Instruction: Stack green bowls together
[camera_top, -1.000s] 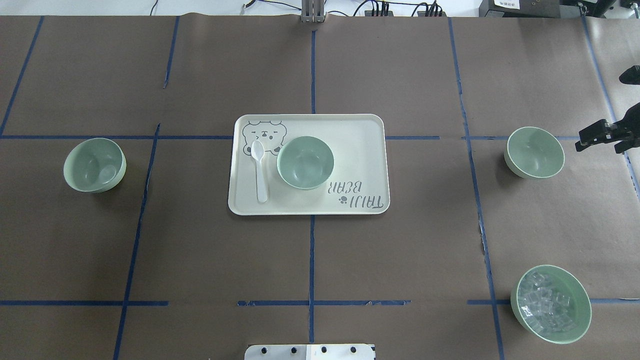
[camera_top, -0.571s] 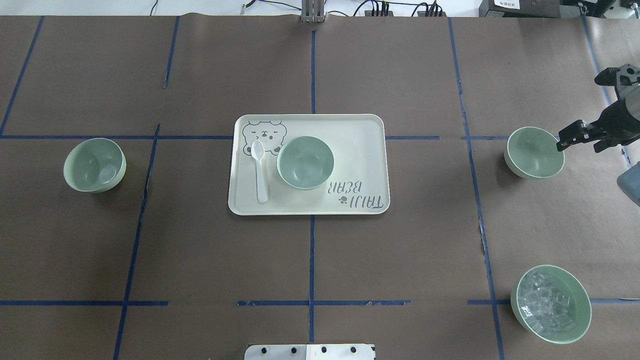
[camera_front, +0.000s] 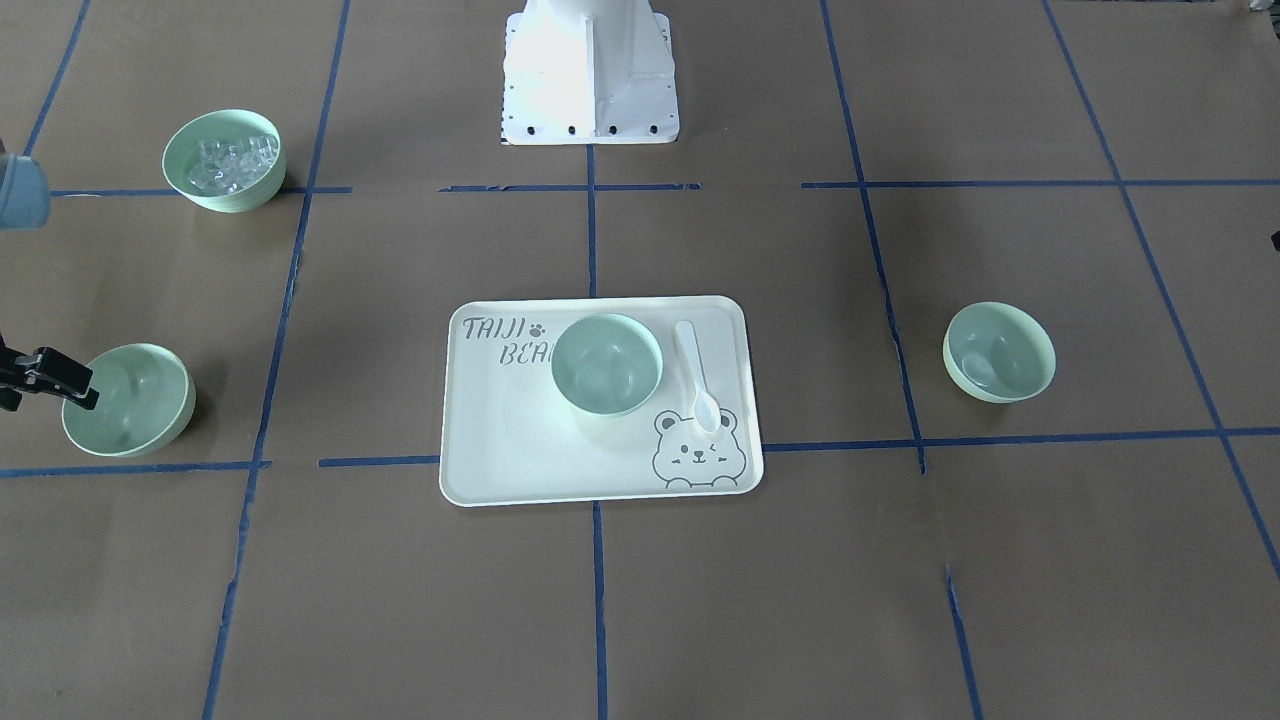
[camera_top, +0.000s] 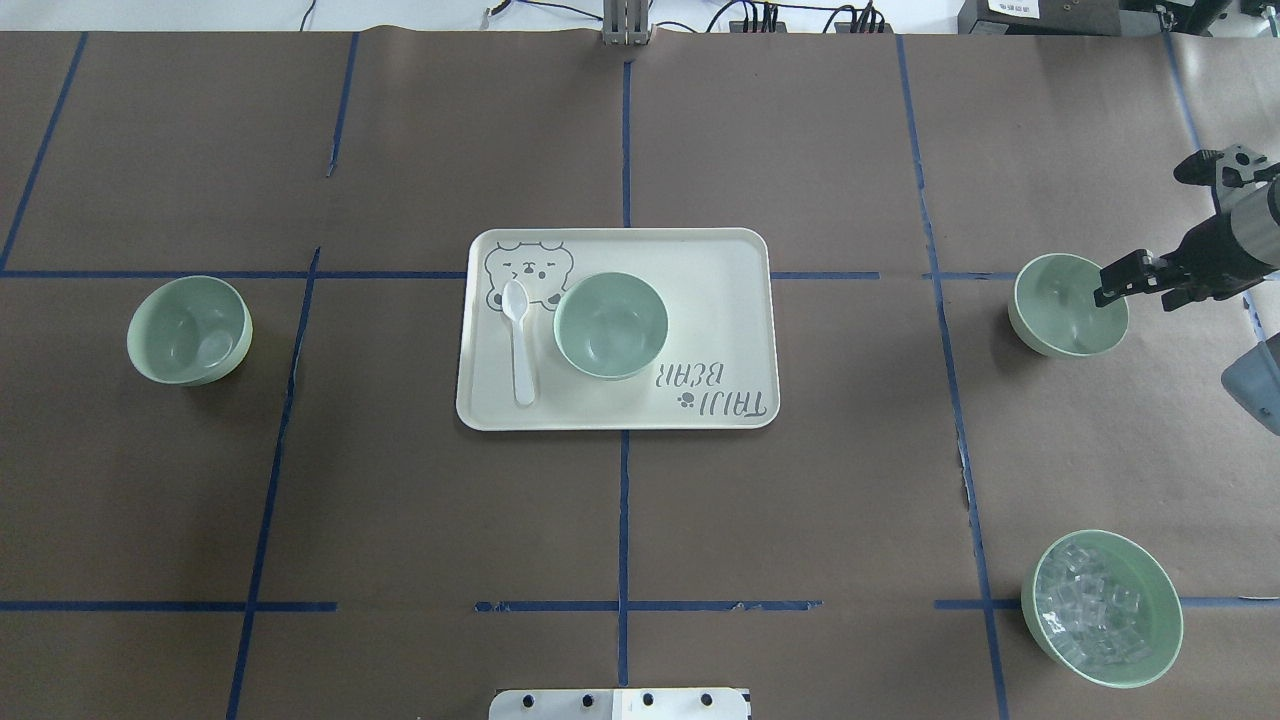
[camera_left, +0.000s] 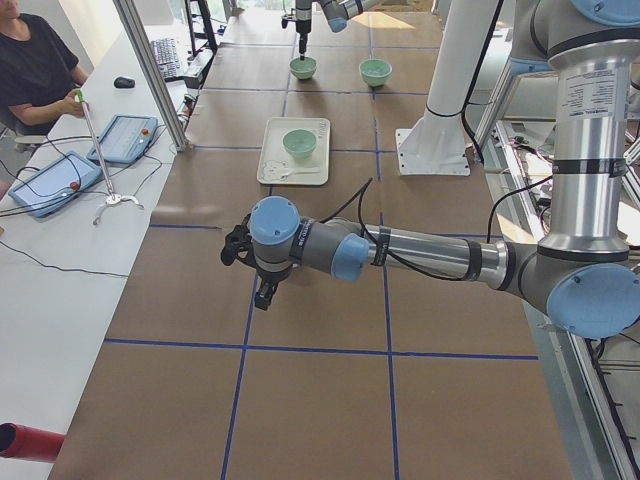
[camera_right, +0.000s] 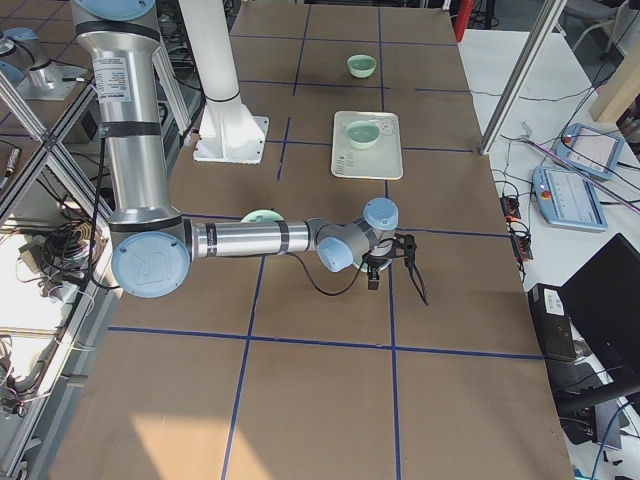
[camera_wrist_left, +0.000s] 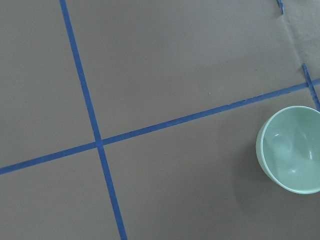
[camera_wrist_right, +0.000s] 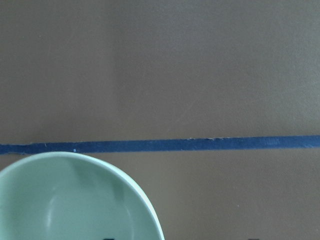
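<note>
The green bowl has sides that narrow toward its base, so I expect it to sink partway, with its rim staying above the lower one, when I lower it into the tray's empty bowl.
Four green bowls show in the overhead view: one at the left, one on the tray, one at the right, one at the near right. My right gripper is open and points down over the right bowl's outer rim, one fingertip over the inside and the other outside. It also shows in the front view at that bowl. The right wrist view shows this bowl just below. My left gripper shows only in the left side view, so I cannot tell its state. Its wrist view shows the left bowl at the right edge.
The pale bear-print tray lies mid-table with a white spoon beside its bowl. A like green bowl of clear cubes stands at the near right. Blue tape lines cross the brown table cover. The robot base stands behind the tray.
My right gripper has moved in from the table's right edge toward the right bowl and now hangs over its outer rim. The bowls have not moved.
</note>
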